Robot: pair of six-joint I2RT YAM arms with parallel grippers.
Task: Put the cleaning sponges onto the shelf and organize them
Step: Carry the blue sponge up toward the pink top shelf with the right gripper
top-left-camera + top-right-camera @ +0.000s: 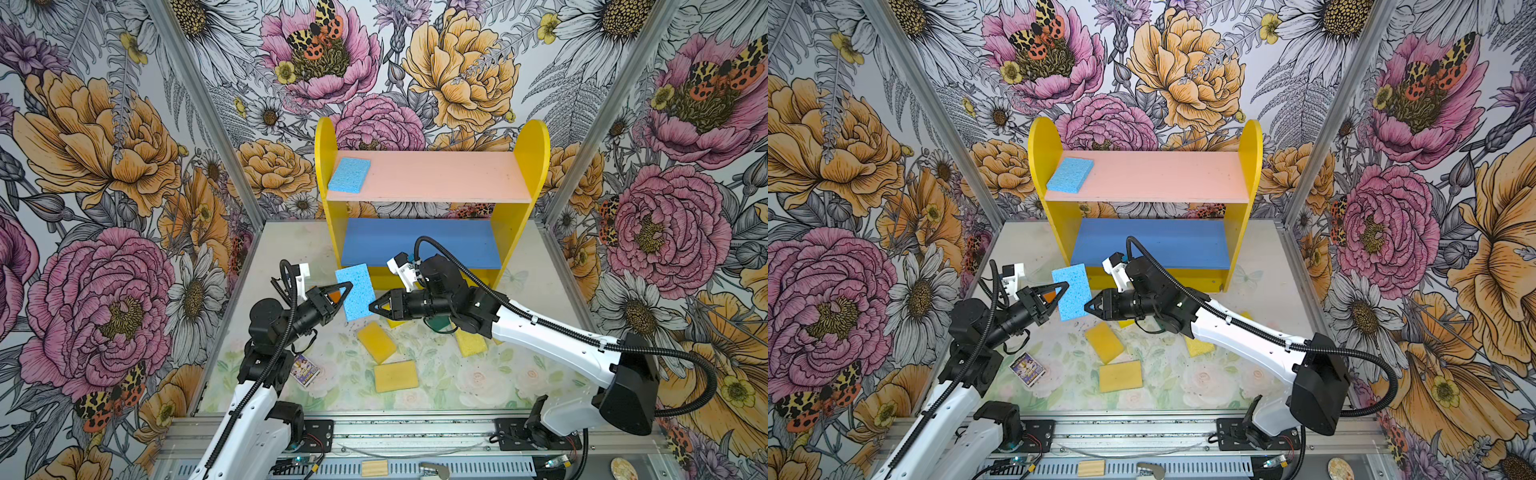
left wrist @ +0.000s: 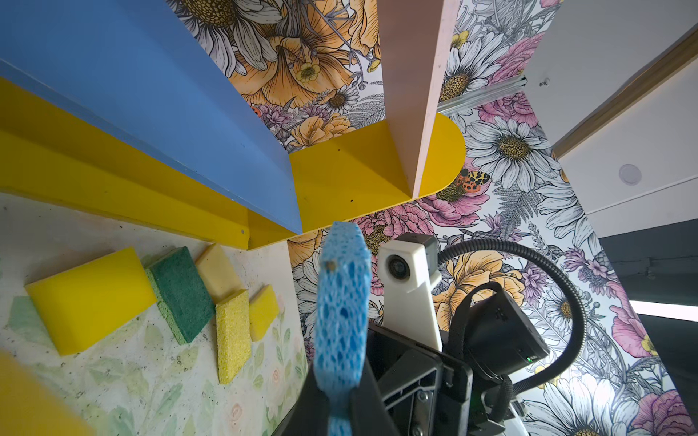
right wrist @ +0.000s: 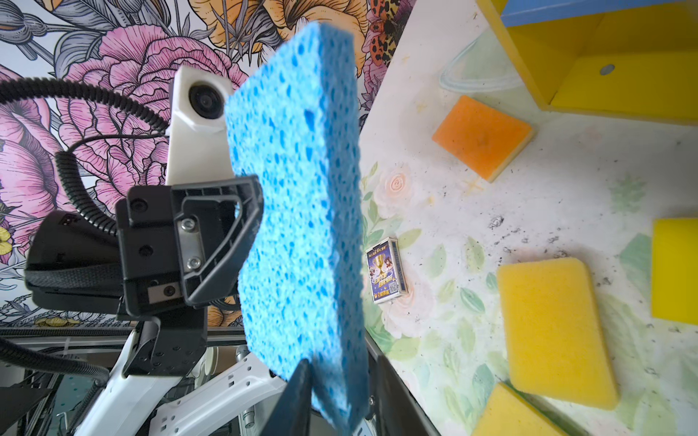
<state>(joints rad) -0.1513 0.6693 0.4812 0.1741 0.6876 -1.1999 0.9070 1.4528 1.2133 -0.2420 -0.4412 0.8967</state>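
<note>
The robot's left gripper is on the light blue sponge's edge that must meet the shelved blue sponge, so the right gripper should take the opposite corner before shelving it.
A light blue sponge hangs on edge above the table, in front of the shelf. My left gripper is shut on its left edge and squeezes the foam thin. From the right, my right gripper has its fingers against both faces of a corner of that sponge. Another blue sponge lies at the left end of the pink board. The blue board is bare. Yellow sponges, a porous yellow one, a green one and an orange one lie on the table.
A purple card packet lies near the left arm's base. A small wooden block sits on the front rail. Flowered walls close in the sides and back. The right arm crosses over the green and yellow sponges.
</note>
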